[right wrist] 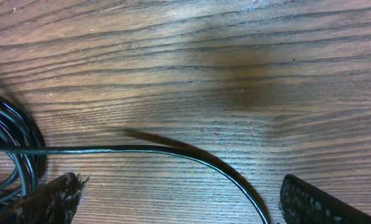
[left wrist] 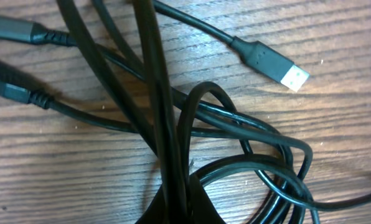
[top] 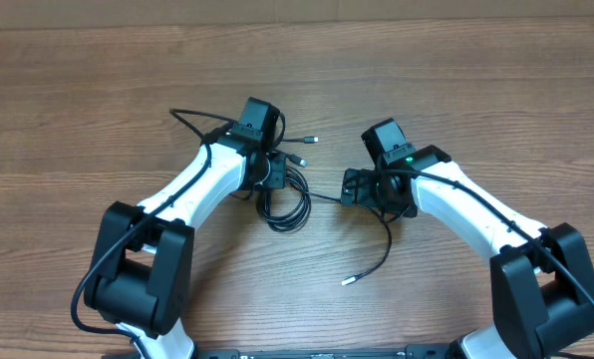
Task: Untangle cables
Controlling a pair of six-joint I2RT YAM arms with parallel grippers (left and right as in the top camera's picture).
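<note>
The robot's left gripper is holding parts of the cable above the bunched loops (top: 293,221), so it should let go and take hold of the coil's outer edge (top: 265,210), with the right gripper opposite.
The cables (top: 287,197) lie as a black tangle of loops on the wooden table between the two arms. My left gripper (top: 273,172) sits over the tangle's top. In the left wrist view it (left wrist: 173,202) is shut on a bundle of cable strands (left wrist: 157,93) that runs up from the jaws. A silvery-tipped plug (left wrist: 274,66) lies to the upper right, and two dark plug ends (left wrist: 11,30) lie at the left. My right gripper (top: 361,187) stands open (right wrist: 179,208) just right of the tangle. One thin cable (right wrist: 173,150) curves across the table between its fingers (right wrist: 316,205).
A single strand trails from the tangle under the right gripper to a free end with a silvery tip (top: 348,281) near the table's front. Two small plugs (top: 310,141) stick out behind the tangle. Each arm's own thick black wire (top: 192,125) runs along it.
</note>
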